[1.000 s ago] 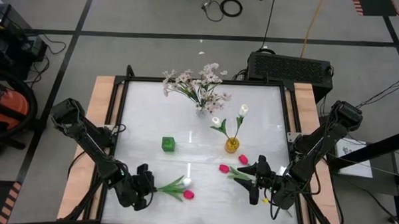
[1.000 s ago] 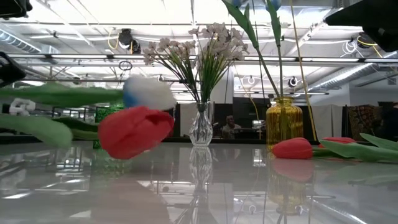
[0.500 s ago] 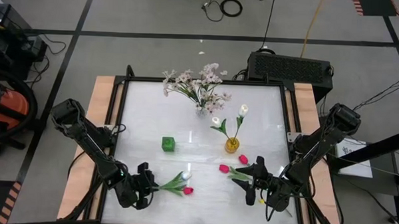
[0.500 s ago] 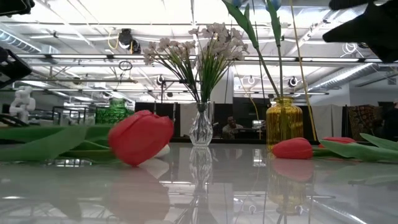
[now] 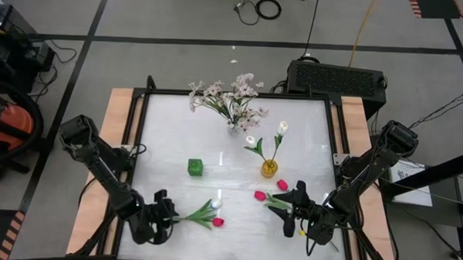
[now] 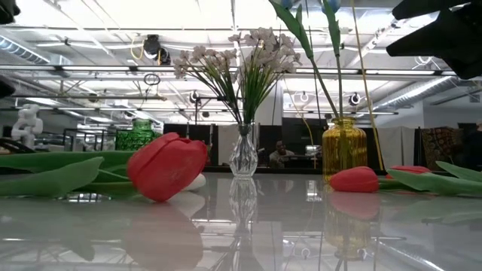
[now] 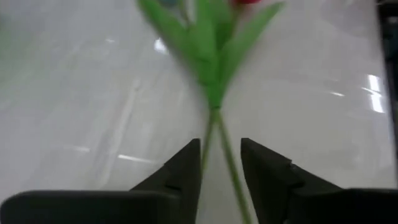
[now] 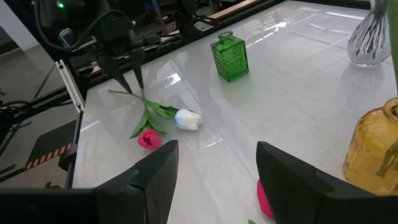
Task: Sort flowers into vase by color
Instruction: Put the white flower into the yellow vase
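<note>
My left gripper's open fingers are just short of the spot where the pink and white tulips' stems cross (image 7: 215, 111), so next I grip the white tulip's stem (image 7: 232, 165) alone before I lift it.
A magenta-pink tulip (image 5: 218, 221) and a white tulip (image 5: 216, 203) lie side by side on the white table near its front left, heads toward the middle. Their stem ends (image 7: 214, 134) run back between the fingers of my left gripper (image 5: 165, 214), which stands open and slants down. Two more pink tulips (image 5: 259, 195) (image 5: 282, 184) lie at the front right on their leaves. My right gripper (image 5: 290, 217) hovers open just on their near side, nothing between its fingers (image 8: 155, 168). A yellow vase (image 5: 269, 168) holds white tulips. A clear vase (image 5: 233, 128) holds a pale spray. My left gripper has the two thin stem ends (image 7: 219, 158) between its parted fingers (image 7: 186, 165), coming slanting down from the table's left. Whether either finger touches a stem I cannot tell. The flowers lie flat on the table (image 8: 148, 139).
A small green glass vase (image 5: 195, 167) stands left of the middle without flowers. The table has a dark raised rim (image 5: 138, 142) and wooden side boards. Bare tabletop lies between the two groups of flowers.
The pink and white tulips, lifted off the table a second ago, have come down and now lie on it, their heads swung a little toward the far edge. My left gripper has opened and shifted slightly. My right arm has barely moved.
</note>
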Controlling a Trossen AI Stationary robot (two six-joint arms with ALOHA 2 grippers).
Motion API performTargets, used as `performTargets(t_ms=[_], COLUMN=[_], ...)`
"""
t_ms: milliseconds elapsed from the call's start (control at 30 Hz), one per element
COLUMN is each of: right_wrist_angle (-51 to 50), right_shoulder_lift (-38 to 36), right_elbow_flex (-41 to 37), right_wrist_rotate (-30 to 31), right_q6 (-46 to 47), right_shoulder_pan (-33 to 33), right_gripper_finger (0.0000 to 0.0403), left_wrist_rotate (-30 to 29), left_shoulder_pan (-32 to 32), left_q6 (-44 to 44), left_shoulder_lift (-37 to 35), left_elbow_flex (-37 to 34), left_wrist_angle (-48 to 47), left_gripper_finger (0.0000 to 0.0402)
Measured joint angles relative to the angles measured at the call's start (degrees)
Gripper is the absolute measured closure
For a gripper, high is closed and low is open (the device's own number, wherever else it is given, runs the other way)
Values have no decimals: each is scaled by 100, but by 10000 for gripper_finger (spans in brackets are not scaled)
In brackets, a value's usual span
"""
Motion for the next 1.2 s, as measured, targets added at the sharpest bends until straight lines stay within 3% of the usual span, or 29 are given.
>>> performTargets(t_ms=[233, 500, 667, 867, 1200], right_wrist_angle=[-2, -4, -1, -2, 326], right_shoulder_lift=[0, 0, -2, -4, -4], right_elbow_flex=[0, 0, 0, -1, 0], right_wrist_rotate=[2, -7, -167, -185, -59], right_q6=[-58, -304, -313, -321, -308], right_shoulder_pan=[-78, -265, -373, -372, -445], right_gripper_finger=[195, 195, 195, 195, 195], left_wrist_rotate=[-239, -317, -516, -777, -1360], left_shoulder_pan=[-209, -269, -267, -267, -217], left_q6=[-567, -547, -549, -340, 379], left_shoulder_lift=[0, 190, 443, 303, -685], left_elbow_flex=[-62, -316, -339, -326, -323], left_wrist_angle=[-291, 543, 526, 550, 524], left_gripper_finger=[220, 217, 259, 380, 396])
